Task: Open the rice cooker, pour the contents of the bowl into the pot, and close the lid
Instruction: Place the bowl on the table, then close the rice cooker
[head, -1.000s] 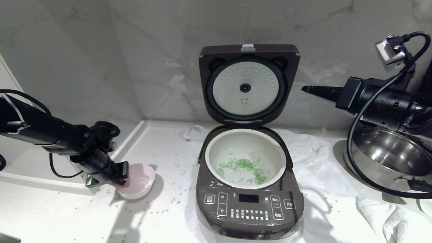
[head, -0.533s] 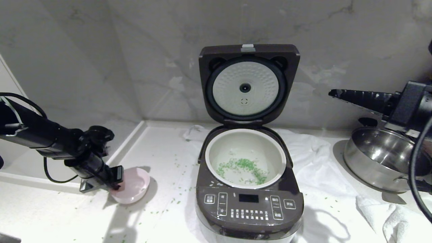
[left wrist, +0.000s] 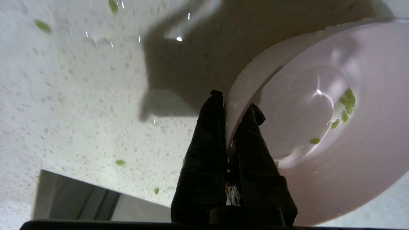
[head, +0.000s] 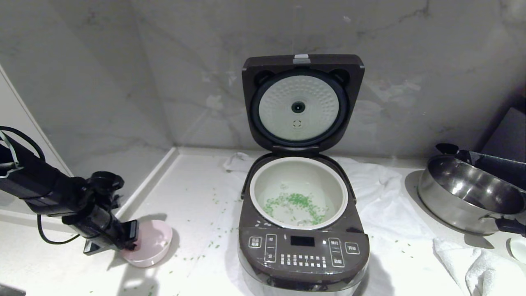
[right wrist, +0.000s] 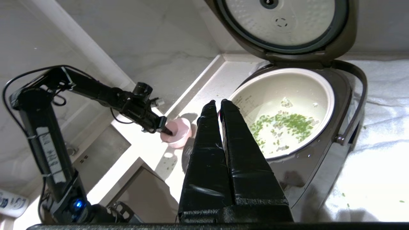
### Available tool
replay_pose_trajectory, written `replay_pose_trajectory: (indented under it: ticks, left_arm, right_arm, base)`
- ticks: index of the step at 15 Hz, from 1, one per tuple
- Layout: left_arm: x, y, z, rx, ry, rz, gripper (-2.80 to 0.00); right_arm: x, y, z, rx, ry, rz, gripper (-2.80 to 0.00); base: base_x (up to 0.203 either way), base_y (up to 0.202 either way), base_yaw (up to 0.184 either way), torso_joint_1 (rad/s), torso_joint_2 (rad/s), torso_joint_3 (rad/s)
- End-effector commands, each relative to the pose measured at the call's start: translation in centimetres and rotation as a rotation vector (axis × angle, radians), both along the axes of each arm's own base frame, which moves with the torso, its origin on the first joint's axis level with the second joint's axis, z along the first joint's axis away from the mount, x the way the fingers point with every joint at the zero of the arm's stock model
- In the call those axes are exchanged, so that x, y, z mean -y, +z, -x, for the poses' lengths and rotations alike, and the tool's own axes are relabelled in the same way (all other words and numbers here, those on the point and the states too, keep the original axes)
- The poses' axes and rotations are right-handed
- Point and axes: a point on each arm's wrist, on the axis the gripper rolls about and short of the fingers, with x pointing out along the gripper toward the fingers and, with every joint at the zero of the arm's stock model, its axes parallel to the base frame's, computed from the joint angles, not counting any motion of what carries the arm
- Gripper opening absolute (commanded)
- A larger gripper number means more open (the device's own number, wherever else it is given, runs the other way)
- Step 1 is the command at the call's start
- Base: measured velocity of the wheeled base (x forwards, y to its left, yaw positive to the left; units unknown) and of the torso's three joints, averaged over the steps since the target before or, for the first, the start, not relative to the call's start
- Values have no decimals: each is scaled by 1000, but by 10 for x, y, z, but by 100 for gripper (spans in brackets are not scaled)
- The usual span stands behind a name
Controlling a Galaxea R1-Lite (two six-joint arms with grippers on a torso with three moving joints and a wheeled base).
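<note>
I should back my right gripper off from its low spot facing the upright lid's inner side (head: 298, 111) and raise it to the lid's top edge (head: 340, 59) before swinging the lid shut.
The rice cooker (head: 304, 250) stands mid-counter with its lid (head: 302, 102) swung upright. Green chopped bits (head: 296, 203) lie spread over the bottom of the whitish pot (head: 298, 193). Down at the front left, my left gripper (head: 127, 242) is shut on the near rim of the pale pink bowl (head: 150, 248), which is at counter level. Up close, one finger is inside the bowl (left wrist: 319, 143) and one outside, and a few green bits (left wrist: 346, 102) cling to its inside. My right gripper (right wrist: 220, 103) is shut and empty, hovering to the right of the cooker, its fingers still showing over the pan at the head view's right edge.
A shiny steel pan (head: 468, 193) sits at the right beside a white cloth (head: 382, 197), which lies under the cooker. A small white dish (head: 518, 248) shows at the right edge. Loose green bits (head: 213, 244) dot the counter. A wall with a raised ledge at its foot (head: 24, 205) borders the left.
My left gripper has carried the bowl leftward and toward the counter's front. My right arm has pulled back to the right, to the edge of the head view.
</note>
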Motion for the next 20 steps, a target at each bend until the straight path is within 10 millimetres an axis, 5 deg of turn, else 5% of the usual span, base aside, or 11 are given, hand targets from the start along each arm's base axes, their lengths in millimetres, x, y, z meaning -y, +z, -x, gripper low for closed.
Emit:
replay_pose_trajectory:
  ticks: [1, 2, 3, 8, 14, 20]
  left_arm:
    - [-9, -1, 9, -16, 22, 25, -280]
    - [-11, -1, 9, -14, 24, 27, -280]
    - [-12, 0, 9, -10, 24, 26, 0]
    - [-8, 19, 6, 61, 5, 34, 0]
    - [8, 78, 12, 255, -46, 34, 0]
    - [85, 163, 55, 533, -280, 144, 0]
  right_arm:
    - [2, -3, 7, 9, 3, -6, -280]
    - [2, -4, 7, 4, 4, -5, -280]
    - [2, -4, 7, 2, 6, -5, -280]
    - [3, -6, 9, 3, 3, -6, -280]
    - [4, -8, 11, 1, 1, -5, -280]
    - [7, -16, 15, -68, -39, -10, -280]
  base:
    - [0, 0, 0, 0, 0, 0]
    - [0, 0, 0, 0, 0, 0]
    - [0, 0, 0, 0, 0, 0]
    - [0, 0, 0, 0, 0, 0]
    - [0, 0, 0, 0, 0, 0]
    - [0, 0, 0, 0, 0, 0]
